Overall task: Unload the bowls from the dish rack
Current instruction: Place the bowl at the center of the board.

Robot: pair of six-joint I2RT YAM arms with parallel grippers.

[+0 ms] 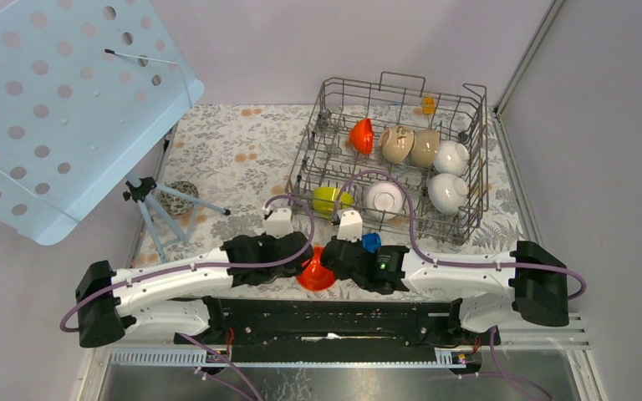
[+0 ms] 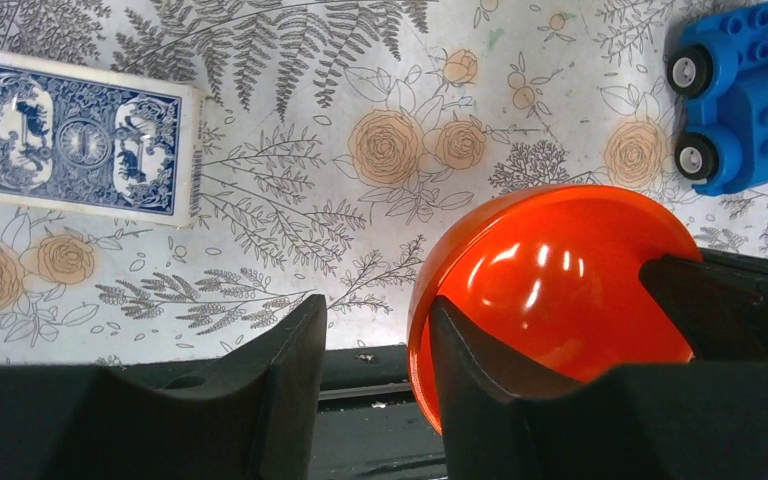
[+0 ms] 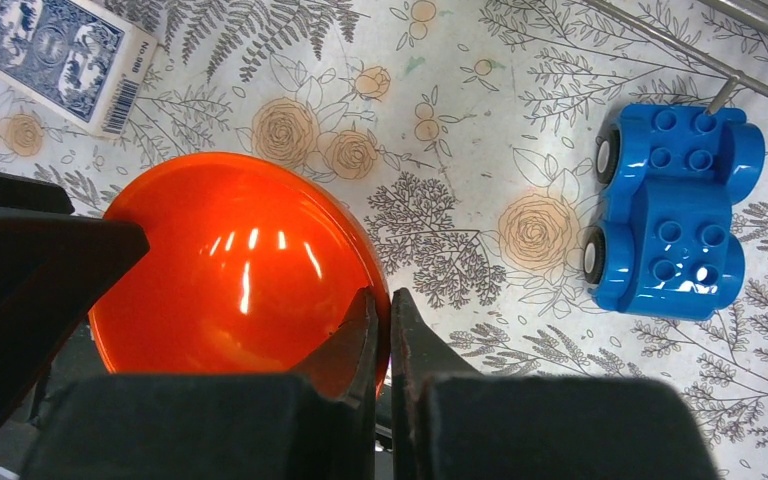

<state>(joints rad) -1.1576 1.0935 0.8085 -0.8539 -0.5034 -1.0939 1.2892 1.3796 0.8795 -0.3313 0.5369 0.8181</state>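
The orange-red bowl is in my right gripper, far from the cloth (image 1: 259,140) beyond the tripod, so my left gripper should take its free rim (image 2: 417,340) and carry the bowl there.
An orange-red bowl (image 1: 316,274) hangs upright between both grippers, near the table's front edge. My right gripper (image 3: 381,300) is shut on its rim, one finger inside and one outside. My left gripper (image 2: 375,305) is open around the opposite rim: one finger (image 2: 500,380) lies against the inside of the bowl (image 2: 550,290), the other stands apart. The dish rack (image 1: 478,159) at the back right holds another orange-red bowl (image 1: 362,135), two beige bowls (image 1: 396,144), a yellow-green bowl (image 1: 328,200) and three white bowls (image 1: 449,193).
A blue toy car (image 3: 672,210) sits on the floral cloth just right of the held bowl, in front of the rack. A blue card deck (image 2: 82,137) lies to the left. A small tripod (image 1: 155,209), a speckled ball (image 1: 180,199) and a light blue perforated panel (image 1: 58,109) stand at the left.
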